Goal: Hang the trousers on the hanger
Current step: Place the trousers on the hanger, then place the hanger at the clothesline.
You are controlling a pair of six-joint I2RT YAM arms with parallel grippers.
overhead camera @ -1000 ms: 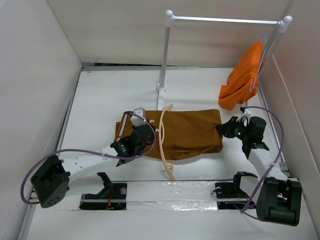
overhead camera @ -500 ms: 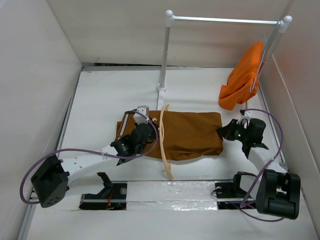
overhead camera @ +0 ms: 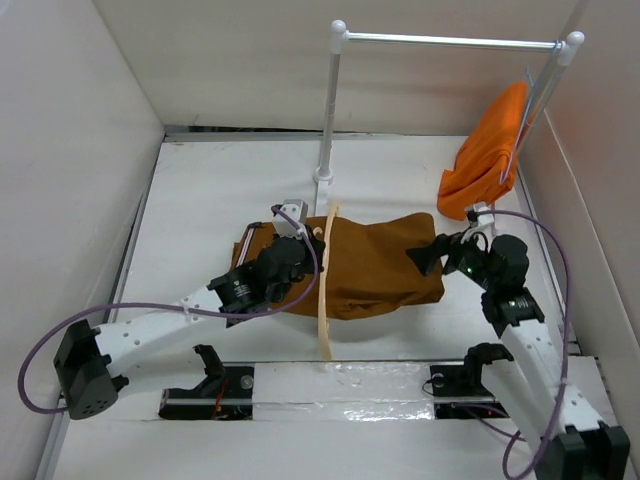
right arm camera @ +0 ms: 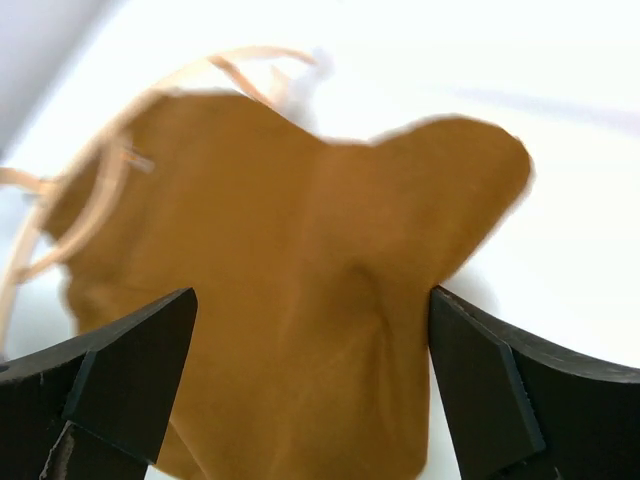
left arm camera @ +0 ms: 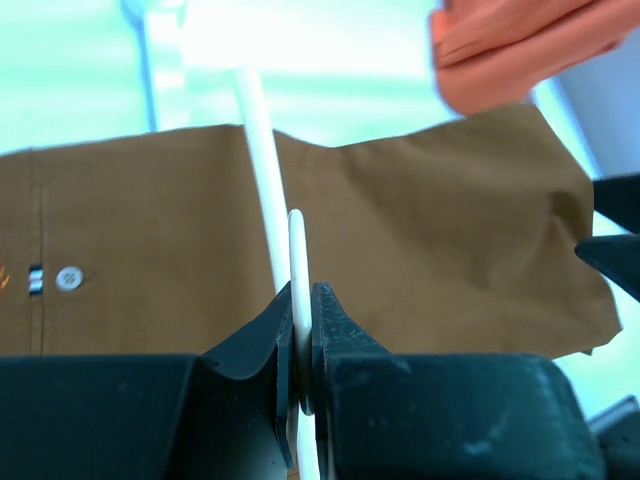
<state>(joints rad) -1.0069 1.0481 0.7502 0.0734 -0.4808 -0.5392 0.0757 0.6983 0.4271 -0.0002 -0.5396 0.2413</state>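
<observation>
My left gripper is holding the hanger and the rack's rail (overhead camera: 450, 41) is on my right gripper's side, so next my right gripper takes the hanger's front end (overhead camera: 324, 342).
The rust-brown trousers (overhead camera: 375, 268) lie flat mid-table, with their buttoned waistband (left arm camera: 60, 278) at the left end. The pale wooden hanger (overhead camera: 325, 295) crosses them front to back, standing on edge. My left gripper (overhead camera: 310, 262) is shut on the hanger (left arm camera: 268, 180), which shows as a thin white strip pinched between the jaws (left arm camera: 303, 300). My right gripper (overhead camera: 428, 255) hangs open just above the trousers' right end (right arm camera: 300, 280), one finger to each side of the cloth and nothing gripped.
A white clothes rack (overhead camera: 328, 110) stands at the back, and a bright orange garment (overhead camera: 485, 155) on a wire hanger hangs from its right end. White walls close in the table on the left, back and right.
My right gripper has opened and moved left over the trousers' right end. My left arm has carried the hanger a little up and right, and the trousers' right edge has rumpled.
</observation>
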